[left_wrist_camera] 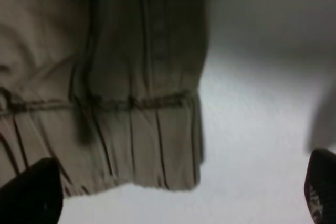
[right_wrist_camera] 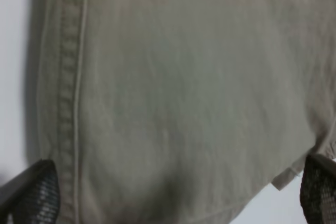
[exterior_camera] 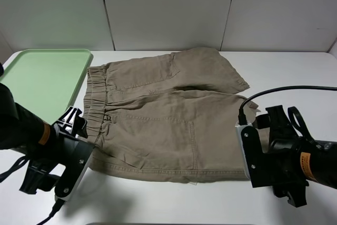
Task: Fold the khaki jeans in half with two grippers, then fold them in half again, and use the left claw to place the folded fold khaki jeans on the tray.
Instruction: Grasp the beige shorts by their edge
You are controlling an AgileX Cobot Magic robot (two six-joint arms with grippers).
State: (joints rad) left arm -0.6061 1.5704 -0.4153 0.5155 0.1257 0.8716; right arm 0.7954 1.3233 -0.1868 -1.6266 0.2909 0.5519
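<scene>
The near leg's seam [right_wrist_camera: 71, 98] is next to a finger of my right gripper. My right gripper should move and turn so its fingers are on both sides of the leg's near edge [exterior_camera: 230, 175] before it pinches.
The khaki jeans [exterior_camera: 163, 114] lie spread flat on the white table, waistband to the left and legs to the right. My left gripper [exterior_camera: 76, 122] hovers open at the near corner of the waistband. In the left wrist view the gathered waistband [left_wrist_camera: 105, 145] sits between the spread fingers [left_wrist_camera: 31, 195] of the gripper [left_wrist_camera: 176, 198]. My right gripper [exterior_camera: 278, 119] stands open at the near leg's hem. The right wrist view shows the hem cloth [right_wrist_camera: 184, 77] filling the space between that gripper's [right_wrist_camera: 176, 192] fingers. Neither gripper holds anything. The pale-green tray [exterior_camera: 47, 77] lies at the far left.
Bare white table [exterior_camera: 295, 72] runs right of the legs and along the front edge. A grey panelled wall stands behind. A black cable [exterior_camera: 295, 89] arcs over the table to the right arm. The tray's corner nearly touches the waistband.
</scene>
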